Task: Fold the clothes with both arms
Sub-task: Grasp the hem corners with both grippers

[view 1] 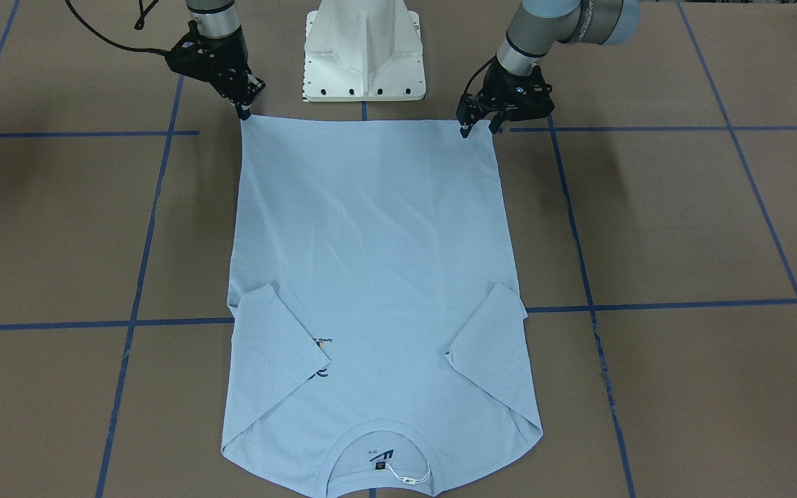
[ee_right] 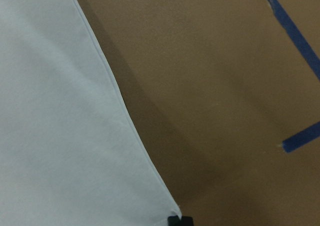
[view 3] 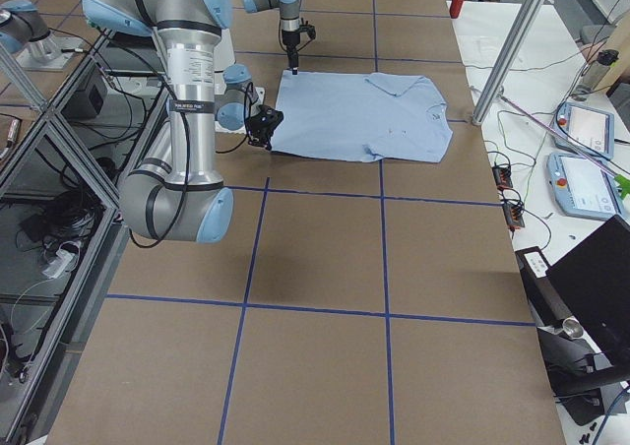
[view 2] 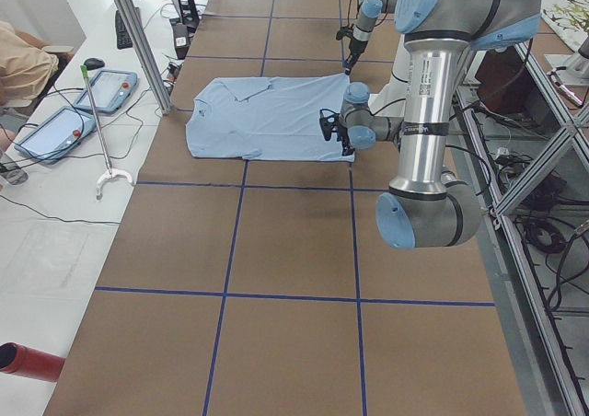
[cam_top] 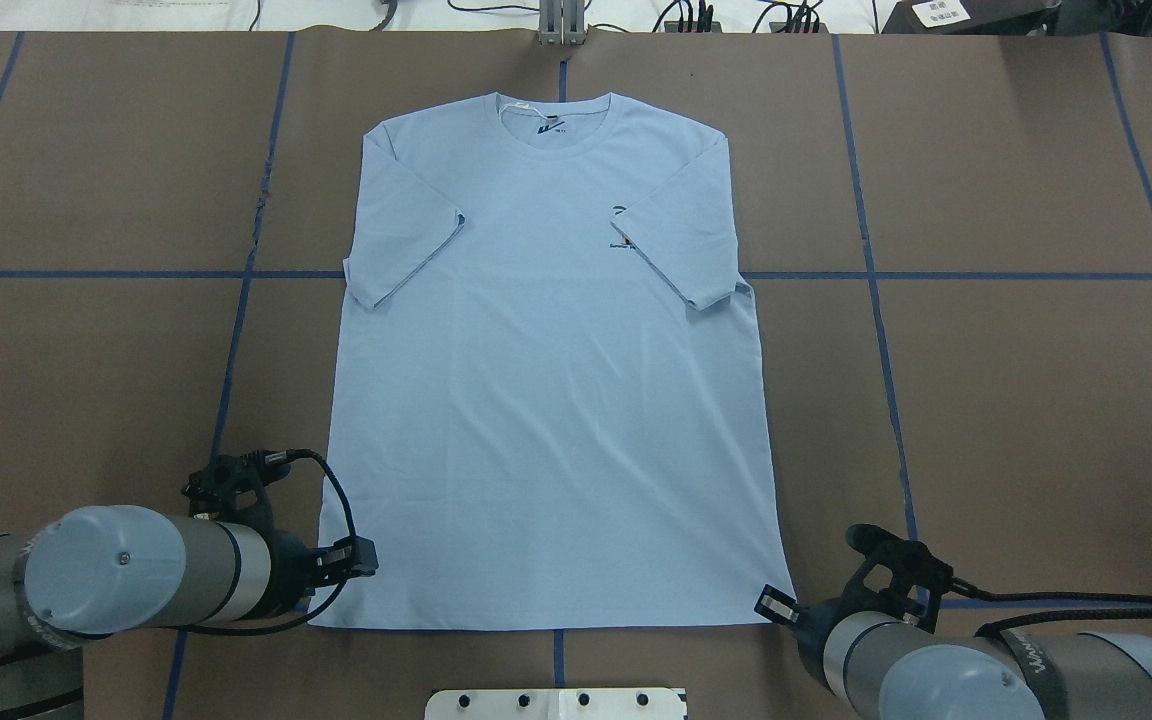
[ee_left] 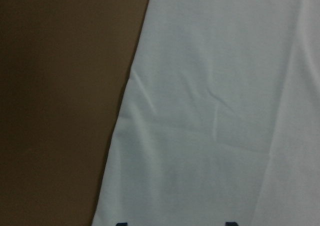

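Note:
The hem (view 1: 364, 120) will cover most of both folded sleeves (view 1: 277, 358) and leave the collar in sight when I fold the hem over, because the sleeves lie flat below the collar.
The light blue T-shirt (view 1: 371, 263) lies flat, front up, on the brown table, with its collar (view 1: 381, 432) at the far side from the robot and both sleeves folded inward. The folded sleeve half covers the chest print (cam_top: 621, 228). My left gripper (view 1: 479, 129) is open, its tips just over the hem's left corner; the left wrist view (ee_left: 175, 224) shows both tips above the cloth (ee_left: 225, 111). My right gripper (view 1: 245, 114) is shut with its tips at the hem's right corner, as the right wrist view (ee_right: 180, 220) shows.
The white pedestal base (view 1: 364, 55) stands just behind the hem, between the arms. Blue tape lines (view 1: 647, 304) cross the brown table. Off the table's long side across from the robot stand a metal post (view 2: 138, 39) and a bench with tablets (view 2: 110, 89).

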### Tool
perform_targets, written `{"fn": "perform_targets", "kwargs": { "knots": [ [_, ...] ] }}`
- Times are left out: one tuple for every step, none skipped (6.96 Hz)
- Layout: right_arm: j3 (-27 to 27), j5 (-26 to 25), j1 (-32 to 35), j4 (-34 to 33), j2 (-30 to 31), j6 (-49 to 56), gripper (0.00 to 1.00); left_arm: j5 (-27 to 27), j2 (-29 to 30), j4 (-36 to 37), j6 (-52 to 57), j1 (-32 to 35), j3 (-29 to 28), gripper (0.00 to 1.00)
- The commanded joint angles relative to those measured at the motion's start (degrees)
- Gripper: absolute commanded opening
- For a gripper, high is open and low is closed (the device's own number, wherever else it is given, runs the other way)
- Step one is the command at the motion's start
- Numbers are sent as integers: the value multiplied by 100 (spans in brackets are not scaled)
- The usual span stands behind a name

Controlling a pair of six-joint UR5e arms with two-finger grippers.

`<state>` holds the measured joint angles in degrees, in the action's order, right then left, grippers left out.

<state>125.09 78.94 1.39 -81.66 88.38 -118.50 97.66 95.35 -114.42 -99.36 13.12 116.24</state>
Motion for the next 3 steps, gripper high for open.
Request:
{"fn": "perform_targets", "kwargs": {
  "knots": [
    [-11,-28,-16,1,-13,-7,0,-37,-25,77,-93,-108,30,72],
    [-11,-28,-16,1,-31,-7,0,-37,-78,121,-93,-134,48,72],
    [-11,-28,-16,1,-31,-7,0,-28,-87,252,-101,-257,30,72]
  ]
}}
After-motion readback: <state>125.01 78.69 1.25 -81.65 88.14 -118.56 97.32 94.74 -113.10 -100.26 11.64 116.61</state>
